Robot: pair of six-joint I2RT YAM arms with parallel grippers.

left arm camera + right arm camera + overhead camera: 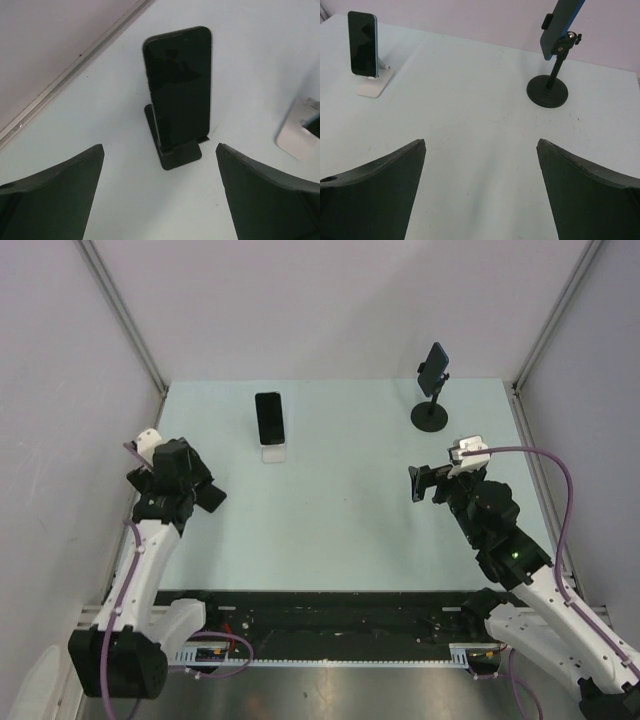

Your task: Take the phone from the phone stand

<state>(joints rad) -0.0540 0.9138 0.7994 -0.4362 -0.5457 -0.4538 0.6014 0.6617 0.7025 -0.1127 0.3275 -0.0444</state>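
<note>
The dark phone's side edges (181,92) are lined up within the span of the left gripper's open fingers, so the left gripper goes on toward the phone's top end (178,39) before it closes there.
In the left wrist view a dark phone (180,90) stands upright in a small black stand (180,152) on the table. It is straight ahead of my open left gripper (160,145), a short way beyond the fingertips. This phone is partly hidden in the top view, where the left gripper (205,490) is at the table's left. A black phone (269,418) leans on a white stand (272,452) at the far middle. A blue phone (434,368) is clamped on a black pole stand (431,416) at the far right. My right gripper (420,483) is open and empty.
The right wrist view shows the white stand's phone (362,44) at far left and the pole stand (548,91) at far right, with bare table between the fingers. Grey walls enclose the table on three sides. The white stand's corner (296,134) shows at the left wrist view's right edge.
</note>
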